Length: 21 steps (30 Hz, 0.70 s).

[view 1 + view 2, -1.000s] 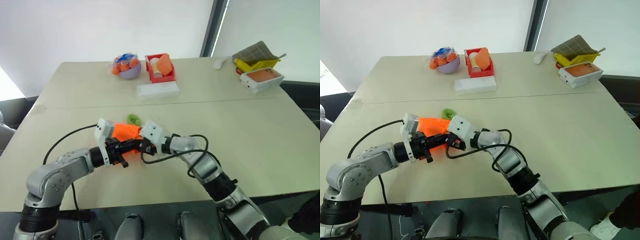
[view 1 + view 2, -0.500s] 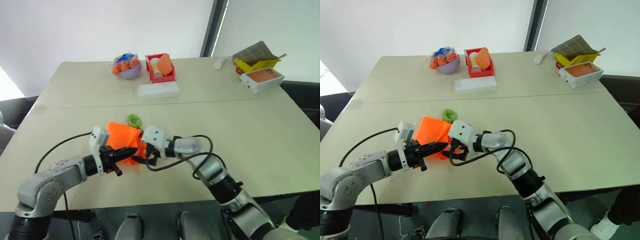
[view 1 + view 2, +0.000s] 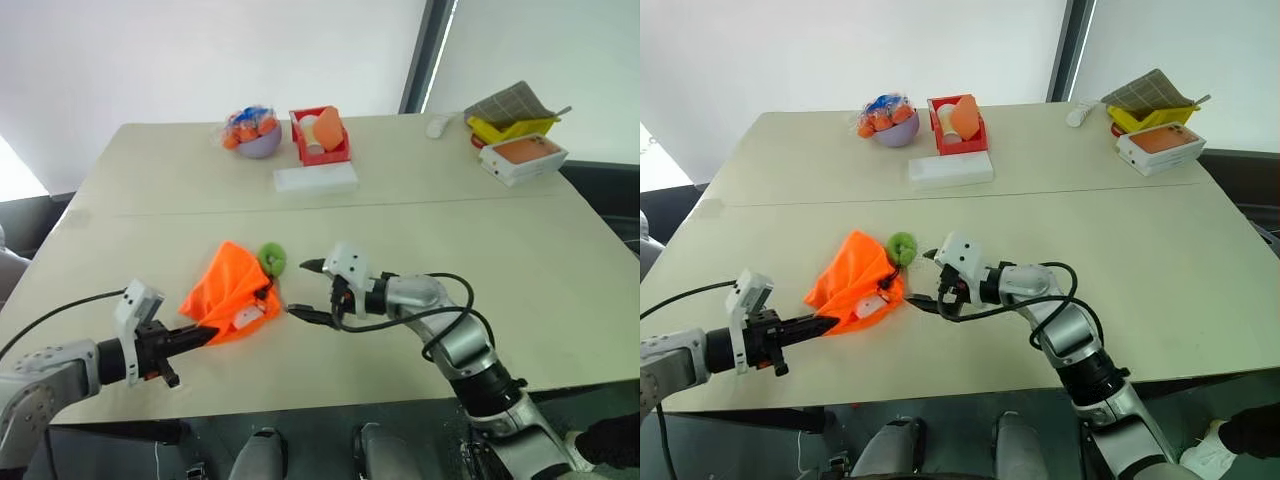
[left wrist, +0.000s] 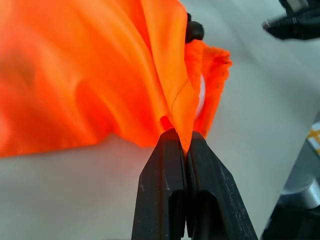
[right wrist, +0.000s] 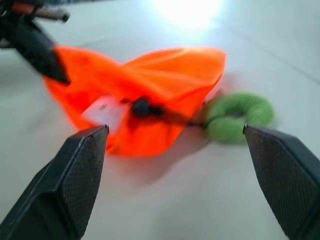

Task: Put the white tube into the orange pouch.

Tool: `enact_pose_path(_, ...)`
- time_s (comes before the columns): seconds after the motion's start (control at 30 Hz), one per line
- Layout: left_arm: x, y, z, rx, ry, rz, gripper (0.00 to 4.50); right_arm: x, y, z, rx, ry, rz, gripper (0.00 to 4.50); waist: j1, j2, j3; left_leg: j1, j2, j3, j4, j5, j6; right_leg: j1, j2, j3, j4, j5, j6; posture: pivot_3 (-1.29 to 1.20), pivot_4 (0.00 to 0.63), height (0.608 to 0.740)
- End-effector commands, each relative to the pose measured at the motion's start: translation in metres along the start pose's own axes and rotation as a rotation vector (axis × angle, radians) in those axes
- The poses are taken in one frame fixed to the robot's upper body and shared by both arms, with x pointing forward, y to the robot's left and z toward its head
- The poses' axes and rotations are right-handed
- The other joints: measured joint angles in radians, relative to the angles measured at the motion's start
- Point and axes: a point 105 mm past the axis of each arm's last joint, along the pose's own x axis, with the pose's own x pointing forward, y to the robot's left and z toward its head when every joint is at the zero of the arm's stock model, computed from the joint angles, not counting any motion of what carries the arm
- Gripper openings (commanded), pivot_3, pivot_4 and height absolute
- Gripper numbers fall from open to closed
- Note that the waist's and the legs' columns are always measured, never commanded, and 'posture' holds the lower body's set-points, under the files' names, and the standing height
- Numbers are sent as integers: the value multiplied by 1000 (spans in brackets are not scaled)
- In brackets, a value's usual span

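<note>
The black cord (image 3: 265,287) is lying loose across the crumpled orange pouch, so I should open my left gripper and pull the green ring (image 3: 271,260) away with my right gripper.
The orange pouch (image 3: 228,292) lies crumpled on the near left part of the table, its black cord ending in a green ring (image 3: 271,260). My left gripper (image 3: 205,335) is shut on the pouch's lower edge, and the left wrist view shows the fabric pinched between the fingers (image 4: 165,165). My right gripper (image 3: 303,290) stands open just right of the pouch, apart from it, with nothing between its fingers (image 5: 82,165). A small white patch (image 3: 248,315) shows at the pouch's near edge; I cannot tell whether it is the white tube or a tag.
At the table's far side stand a purple bowl of orange items (image 3: 252,135), a red tray (image 3: 320,138) and a long flat white box (image 3: 316,180). At the far right corner are an orange-topped white box (image 3: 523,158) and a yellow holder (image 3: 510,125).
My left gripper has pulled back to the left with the pouch's edge, dragging and stretching the pouch. My right gripper has opened and drawn away to the right of the pouch.
</note>
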Motion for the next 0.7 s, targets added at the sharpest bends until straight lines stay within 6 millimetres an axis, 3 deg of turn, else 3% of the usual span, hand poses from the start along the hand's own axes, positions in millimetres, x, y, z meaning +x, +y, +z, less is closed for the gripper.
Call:
enact_pose_path(0.03,2,-7,11,51,-33,-35,0,10,-21,6,8,-16,-114,4452,1,0,0,0,0,0,-1,0,0,0,0,0,0,0,0,0,150,740)
enact_pose_path(0.07,4,-13,12,42,-41,-70,0,14,-25,4,11,-9,-140,4452,2,0,0,0,0,0,-1,0,0,0,0,0,0,0,0,0,150,740)
enact_pose_path(0.17,6,-29,14,3,-60,-171,869,25,-37,3,49,-2,-212,4500,2,0,0,0,0,0,-3,0,0,-1,1,0,0,0,0,0,150,740)
enact_pose_path(0.33,9,-24,20,43,-110,-117,3356,44,-54,1,147,1,-310,4500,-2,-1,-1,2,0,0,-7,1,0,0,2,1,2,1,-1,0,150,740)
enact_pose_path(0.63,2,-12,32,64,-197,-46,3356,74,-48,-13,191,59,-293,4500,-20,0,0,2,0,-1,-8,1,0,1,3,1,3,1,-1,0,150,740)
enact_pose_path(0.7,1,-9,32,64,-214,-32,3422,77,-46,-20,174,88,-292,3949,-24,0,0,2,0,-1,-8,1,0,2,3,1,3,1,-1,0,150,740)
